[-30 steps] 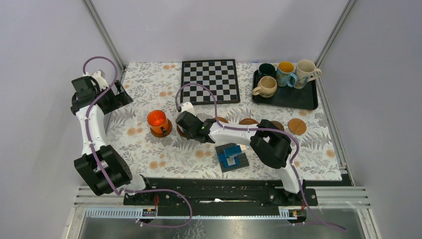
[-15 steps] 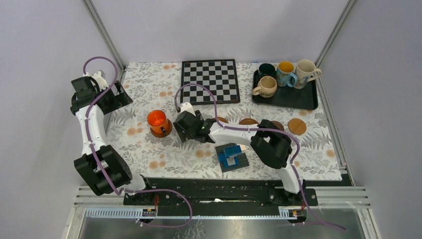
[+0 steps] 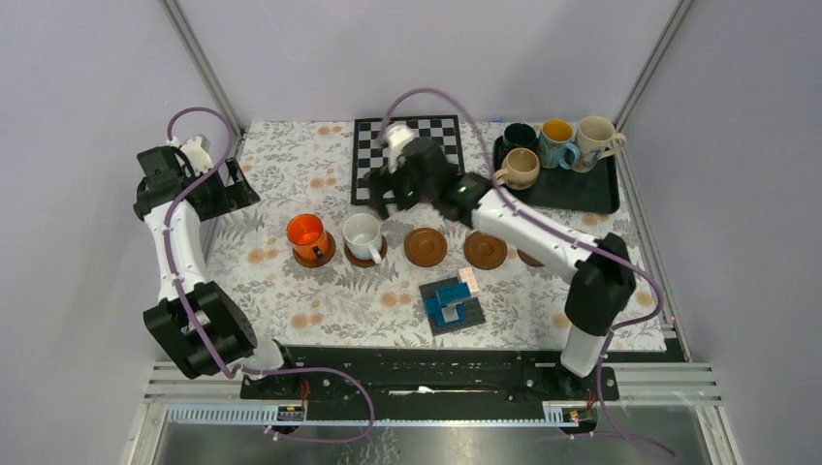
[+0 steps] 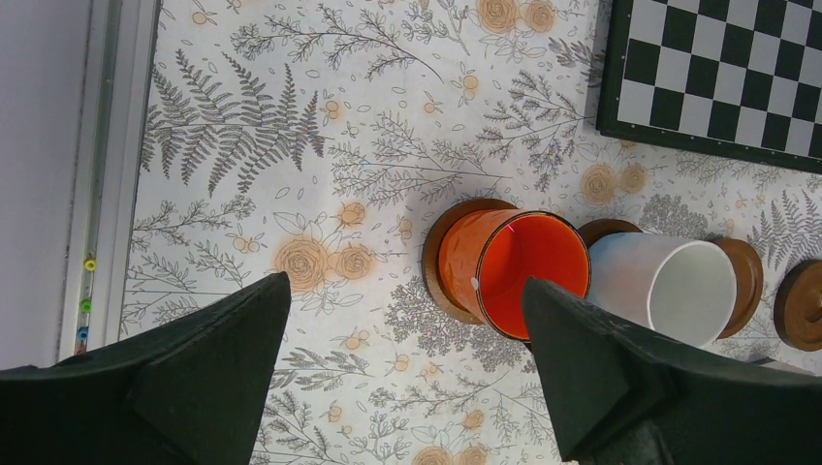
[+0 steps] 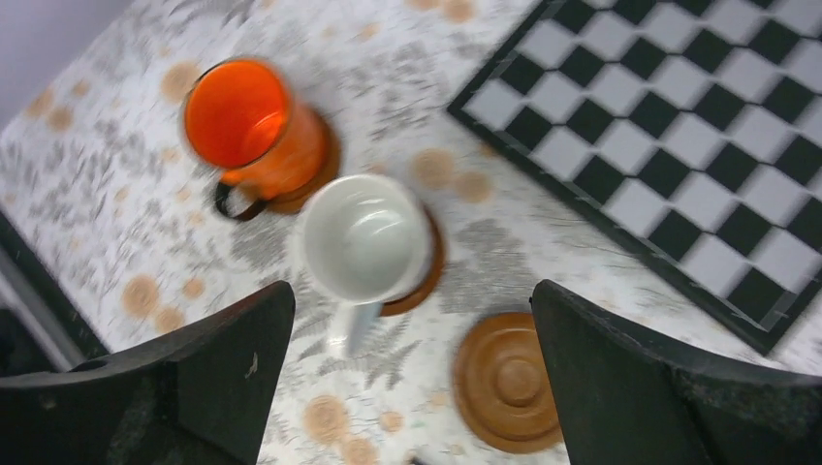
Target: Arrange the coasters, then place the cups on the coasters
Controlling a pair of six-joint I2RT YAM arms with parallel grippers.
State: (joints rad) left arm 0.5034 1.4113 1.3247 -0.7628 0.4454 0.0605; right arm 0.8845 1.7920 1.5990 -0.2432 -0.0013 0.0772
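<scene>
The cream patterned cup's handle [image 3: 616, 144] points away from the blue cup, so the robot's right gripper should move toward that handle next until its fingers are on both sides of it.
An orange cup [image 3: 308, 237] and a white cup [image 3: 363, 235] each stand on a brown coaster left of centre. Two bare coasters [image 3: 426, 246] [image 3: 485, 250] lie to their right, and another coaster [image 3: 528, 258] peeks from under the right arm. My right gripper [image 3: 386, 197] hangs open above the table near the chessboard's front edge, apart from the white cup [image 5: 366, 237]; the orange cup [image 5: 242, 116] and a bare coaster [image 5: 509, 383] show below it. My left gripper [image 3: 228, 184] is open at the far left, high over the cloth, with the orange cup [image 4: 514, 271] ahead of it.
A black tray [image 3: 572, 194] at the back right holds dark green [image 3: 519, 137], blue [image 3: 557, 142], cream patterned [image 3: 596, 140] and beige [image 3: 517, 169] cups. A chessboard [image 3: 426, 145] lies at the back centre. A blue brick on a grey plate [image 3: 451, 303] sits near the front.
My right gripper has opened, let go of the white cup on its coaster, and pulled up and back toward the chessboard. The left arm has barely moved.
</scene>
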